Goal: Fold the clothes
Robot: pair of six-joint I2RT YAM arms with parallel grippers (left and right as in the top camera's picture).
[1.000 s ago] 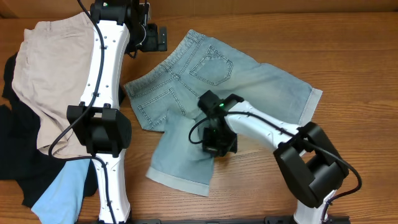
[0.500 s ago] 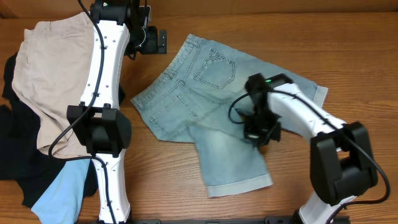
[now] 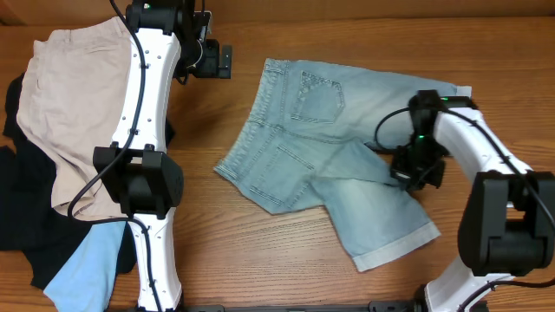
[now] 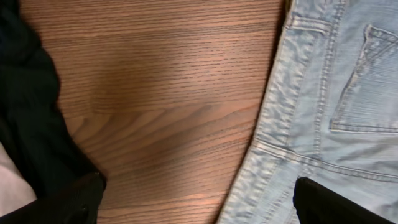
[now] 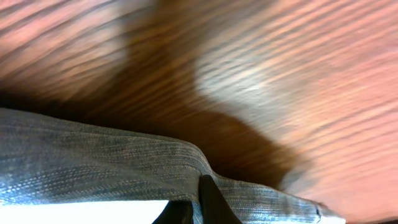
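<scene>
The denim shorts' leg [image 3: 368,211] bends crooked from the free waistband, so next my left gripper pulls the waistband [image 3: 257,124] toward the pile before my right gripper grips the cuff.
The light-wash denim shorts [image 3: 321,130] lie back pockets up in the middle of the table, one leg running to the lower right with its hemmed cuff [image 3: 399,247]. My right gripper [image 3: 414,173] is shut on a fold of the denim [image 5: 124,168] at the shorts' right side, low over the wood. My left gripper [image 3: 218,61] is open and empty at the far left of the shorts, above bare wood; its wrist view shows the waistband and a pocket [image 4: 348,93]. Beige shorts [image 3: 69,95], black garments [image 3: 26,225] and a sky-blue garment [image 3: 87,264] lie piled at the left.
The pile of clothes covers the table's left side beside the left arm's base [image 3: 143,182]. A black garment's edge [image 4: 31,112] shows at the left of the left wrist view. Bare wood lies between the pile and the denim shorts.
My right gripper has dragged the denim shorts to the right across the table, holding the fabric. The shorts have shifted and turned with it. The left arm has stayed still.
</scene>
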